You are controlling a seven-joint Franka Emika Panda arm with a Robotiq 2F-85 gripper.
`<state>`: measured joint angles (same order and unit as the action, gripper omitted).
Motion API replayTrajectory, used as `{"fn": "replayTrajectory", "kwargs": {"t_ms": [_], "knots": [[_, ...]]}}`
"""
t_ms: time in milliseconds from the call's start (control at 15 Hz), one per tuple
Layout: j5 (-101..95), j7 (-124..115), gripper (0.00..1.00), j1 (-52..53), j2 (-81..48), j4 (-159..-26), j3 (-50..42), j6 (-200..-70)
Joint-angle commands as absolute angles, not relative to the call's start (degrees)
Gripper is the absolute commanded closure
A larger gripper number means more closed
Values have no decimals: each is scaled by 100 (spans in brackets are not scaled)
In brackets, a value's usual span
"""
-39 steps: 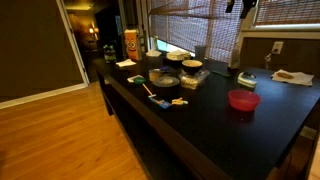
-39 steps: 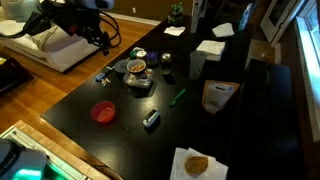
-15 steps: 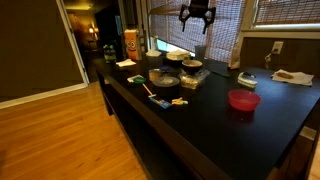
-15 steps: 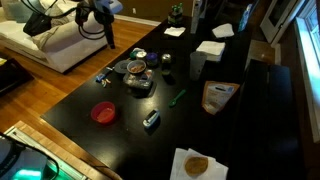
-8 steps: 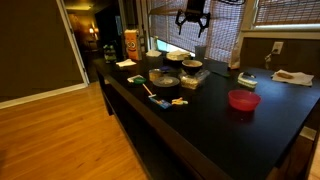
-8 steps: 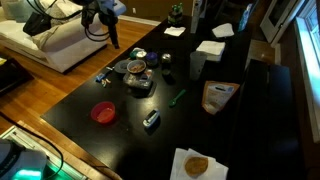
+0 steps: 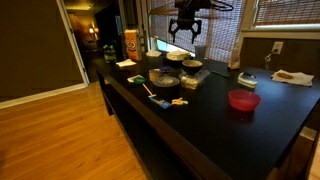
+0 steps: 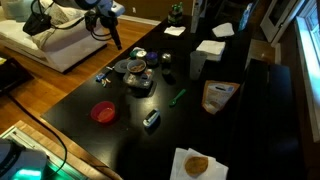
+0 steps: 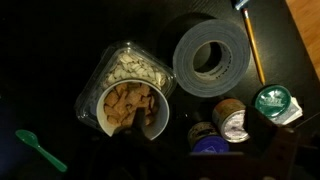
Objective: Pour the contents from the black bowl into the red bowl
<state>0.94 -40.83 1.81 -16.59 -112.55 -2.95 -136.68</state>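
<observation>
My open fingers are lined up across the black bowl's rim (image 9: 166, 113) next to the small cans. My gripper should keep going down until they are on both sides of that rim, and then close.
The black bowl (image 9: 133, 108), cream inside, holds yellowish-orange bits (image 9: 130, 102) and stands against a clear container (image 9: 130, 68) at the back of the dark table. It shows in both exterior views (image 7: 192, 69) (image 8: 136, 68). The red bowl (image 7: 243, 100) (image 8: 103, 113) stands alone, apart from that cluster, and looks empty. My gripper (image 7: 185, 32) (image 8: 114, 38) hangs open and empty well above the cluster. In the wrist view it (image 9: 198, 152) is a dark shape at the bottom, right of the black bowl and over the small cans.
A roll of grey tape lies beside the bowl. Small cans (image 9: 232, 120), a green-lidded cup (image 9: 272, 101) and a green spoon (image 9: 40, 150) lie around. Window blinds (image 7: 215, 30) run behind the table. A paper bag (image 8: 218, 95) stands further along.
My gripper has come in from high beside the blinds, moving sideways and downward until it hangs over the cluster with the black bowl. The objects have not moved.
</observation>
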Motion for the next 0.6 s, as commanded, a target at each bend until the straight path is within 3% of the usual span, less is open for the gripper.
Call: {"fn": "replayTrajectory", "kwargs": {"t_ms": [0,533], "knots": [[-364,-4421,0,402,-2168,-10815,-513,-13737],[-298,-4325,0,464,-3018,-10322,-705,-14203]]}}
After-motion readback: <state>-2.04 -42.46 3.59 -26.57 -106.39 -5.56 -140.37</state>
